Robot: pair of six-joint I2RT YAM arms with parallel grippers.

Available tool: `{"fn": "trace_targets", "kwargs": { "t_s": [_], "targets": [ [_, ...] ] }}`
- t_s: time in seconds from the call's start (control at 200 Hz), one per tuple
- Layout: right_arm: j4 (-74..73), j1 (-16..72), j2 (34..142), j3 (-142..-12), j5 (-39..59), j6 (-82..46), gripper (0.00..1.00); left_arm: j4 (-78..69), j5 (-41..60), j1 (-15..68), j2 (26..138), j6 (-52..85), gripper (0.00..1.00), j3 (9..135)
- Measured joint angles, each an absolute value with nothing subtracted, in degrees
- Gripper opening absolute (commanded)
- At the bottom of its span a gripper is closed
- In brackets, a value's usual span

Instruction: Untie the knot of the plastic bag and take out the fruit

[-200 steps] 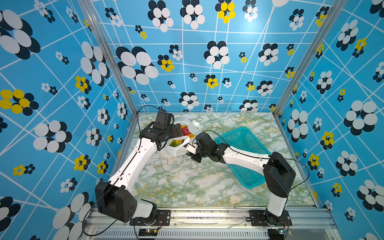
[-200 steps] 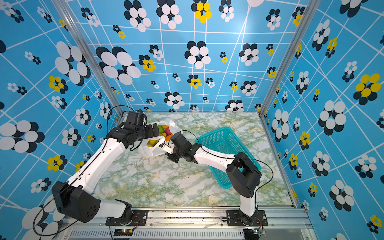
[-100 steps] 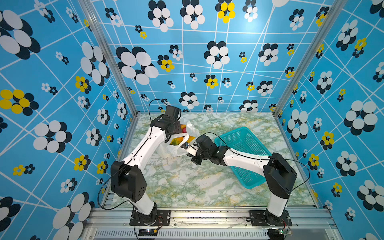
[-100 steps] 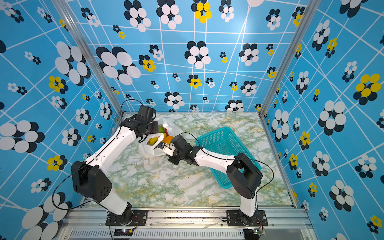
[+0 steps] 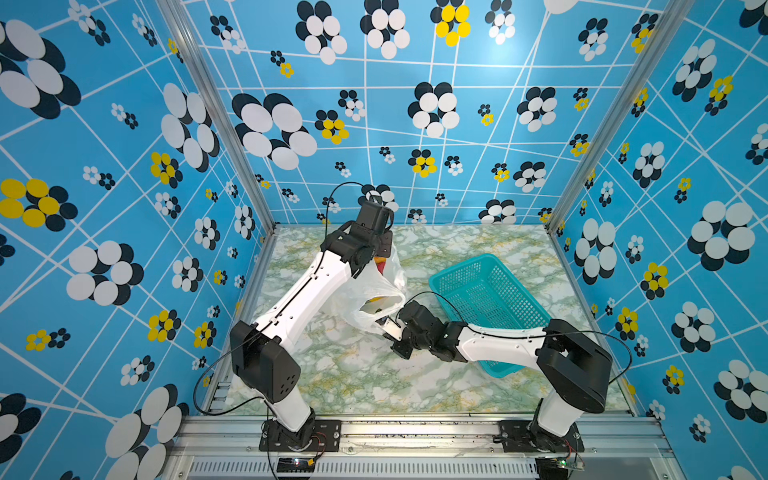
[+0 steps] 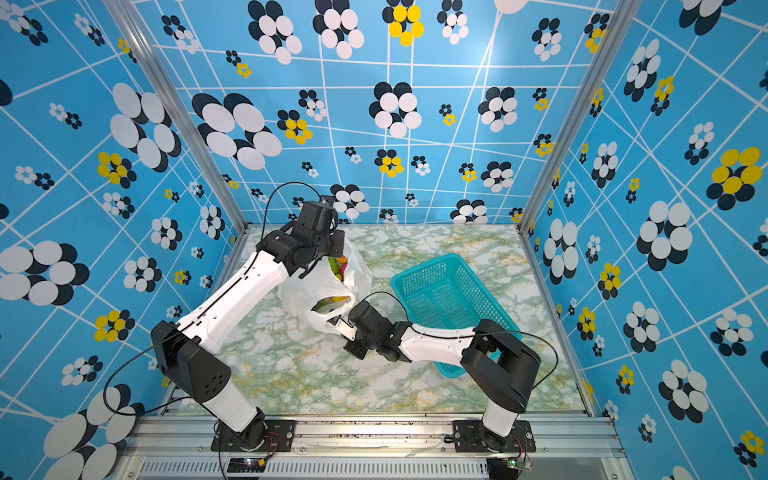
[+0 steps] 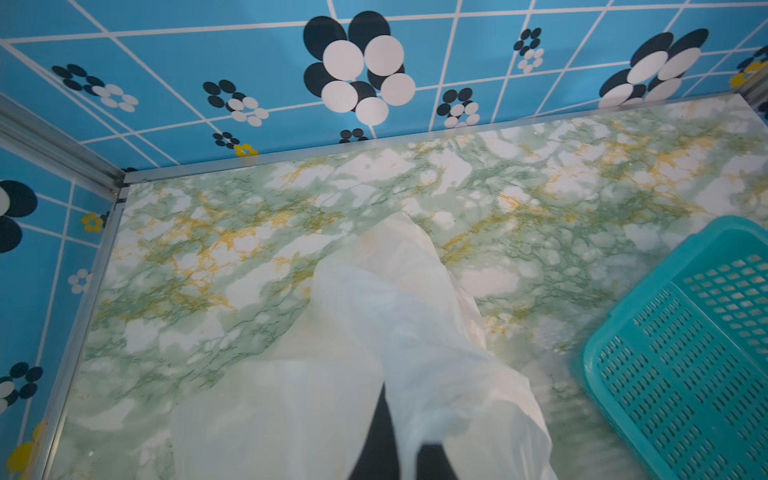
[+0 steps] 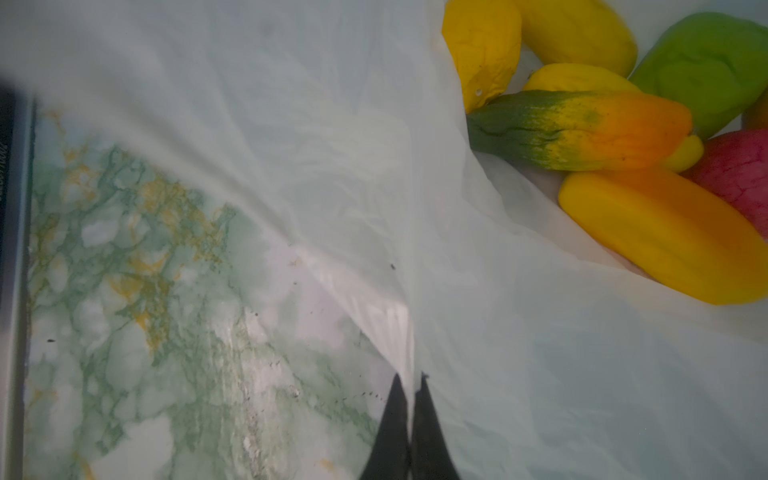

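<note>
With both grippers shut on the bag, my right gripper should release the bag's near rim [image 8: 400, 332] and take the orange-green fruit [image 8: 584, 130] while my left gripper holds the bag's opening open.
The white plastic bag [image 5: 353, 293] [image 6: 305, 293] lies left of centre on the marble table, its mouth gaping. Fruit [image 5: 376, 299] [image 6: 337, 269] shows inside; in the right wrist view these are yellow, orange-green, green and pinkish-red pieces [image 8: 582, 129]. No knot shows in any view. My left gripper [image 7: 409, 449] is at the bag's far side, mostly hidden under its own wrist in both top views, and is shut on a fold of the bag [image 7: 415, 332]. At the near rim of the mouth, my right gripper [image 8: 411, 415] [image 5: 384, 325] is shut on a thin edge of plastic [image 8: 399, 324].
A teal mesh basket [image 5: 461, 266] [image 6: 428, 266] [image 7: 665, 353] sits tilted to the right of the bag, with my right forearm crossing its near corner. The patterned back wall stands close behind the bag, and the left wall is nearby.
My left arm has swung from the bag's left side round to its far side, and its gripper has gone from open to shut on the plastic. The right gripper has moved lower and shut on the thin plastic.
</note>
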State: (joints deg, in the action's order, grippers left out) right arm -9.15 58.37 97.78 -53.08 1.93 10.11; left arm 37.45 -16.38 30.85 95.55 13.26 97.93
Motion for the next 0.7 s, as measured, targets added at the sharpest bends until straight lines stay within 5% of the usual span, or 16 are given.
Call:
{"fn": "trace_targets", "kwargs": {
  "t_s": [0.26, 0.405, 0.7],
  "targets": [
    [-17.2, 58.7, 95.9, -42.7, -1.7, 4.9, 0.05, 29.3, -13.5, 32.4, 84.2, 11.4, 0.0, 83.5],
    [-20.1, 60.9, 95.9, -39.9, -4.8, 3.5, 0.42, 24.2, -9.8, 32.8, 76.3, 11.1, 0.0, 75.8],
    [-26.2, 66.5, 86.1, -34.7, -10.5, 1.4, 0.61, 20.0, -5.1, 33.6, 68.2, 11.1, 0.0, 68.1]
  ]
}}
